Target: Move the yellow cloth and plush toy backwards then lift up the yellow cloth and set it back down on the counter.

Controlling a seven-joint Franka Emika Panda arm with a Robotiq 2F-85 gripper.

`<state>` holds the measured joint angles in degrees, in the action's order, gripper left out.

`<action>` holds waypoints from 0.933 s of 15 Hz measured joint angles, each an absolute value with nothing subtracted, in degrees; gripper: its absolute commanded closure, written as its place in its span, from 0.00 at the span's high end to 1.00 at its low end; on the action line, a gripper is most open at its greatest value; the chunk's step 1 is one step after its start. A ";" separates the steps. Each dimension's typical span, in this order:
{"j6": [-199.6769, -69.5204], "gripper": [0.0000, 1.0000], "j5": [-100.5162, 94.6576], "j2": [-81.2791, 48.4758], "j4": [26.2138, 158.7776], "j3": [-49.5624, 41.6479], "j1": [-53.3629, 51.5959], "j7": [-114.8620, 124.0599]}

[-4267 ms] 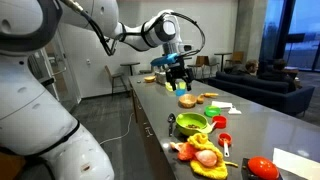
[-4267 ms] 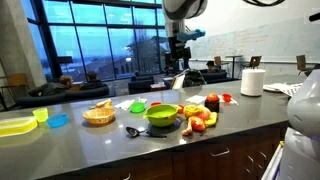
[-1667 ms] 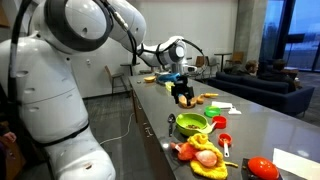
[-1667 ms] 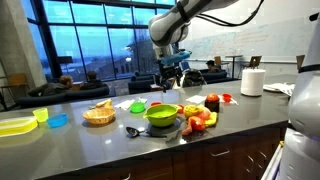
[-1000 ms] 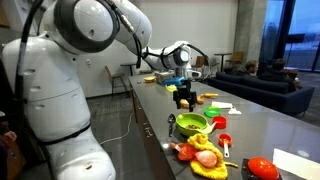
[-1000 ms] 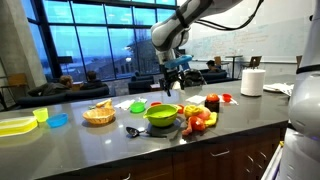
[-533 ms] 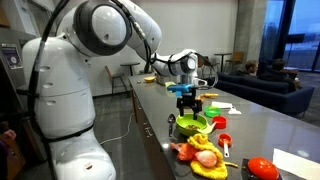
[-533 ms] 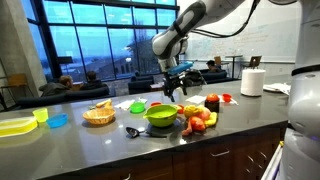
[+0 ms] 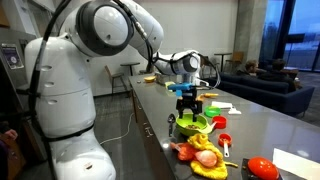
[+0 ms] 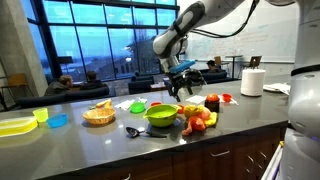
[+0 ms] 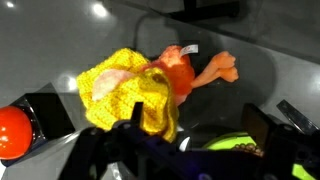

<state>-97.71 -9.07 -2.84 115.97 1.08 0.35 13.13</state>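
Note:
The robot's gripper hangs above the green bowl's rim (image 11: 233, 139) next to the yellow cloth, so it should move back, turn, and come down onto the cloth's bunched fold (image 11: 151, 95).
A yellow cloth (image 11: 122, 92) lies crumpled on the grey counter, with an orange and pink plush toy (image 11: 196, 70) lying against it. Both show near the counter's front end in an exterior view, the cloth (image 9: 207, 168) under the toy (image 9: 200, 150). In the exterior view from the other side the toy (image 10: 198, 120) lies beside the green bowl (image 10: 163, 113). My gripper (image 9: 188, 104) hangs open and empty above the green bowl (image 9: 192, 123), short of the cloth. It also shows in the wrist view (image 11: 195, 132) and in an exterior view (image 10: 185, 90).
A red cup (image 9: 221, 122) and a red object (image 9: 262, 168) lie near the cloth. A red dome on a black box (image 10: 212, 101), a paper towel roll (image 10: 253, 81), a basket (image 10: 98, 113), a small green bowl (image 10: 137, 105), a blue bowl (image 10: 58, 120) and a yellow tray (image 10: 15, 125) stand along the counter.
My gripper has come down above the green bowl, staying open. The cloth and toy have not moved.

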 measured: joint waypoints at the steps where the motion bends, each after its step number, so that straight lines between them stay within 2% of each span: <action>1: -97.52 1.00 -9.07 -2.89 115.96 1.08 0.34 13.13; 4: -97.49 1.00 -9.58 -2.42 116.97 0.43 0.80 12.87; 11: -108.29 1.00 -13.70 8.05 134.60 -9.57 9.65 3.22; 14: -112.20 1.00 -7.78 12.22 139.63 -13.64 12.41 -1.70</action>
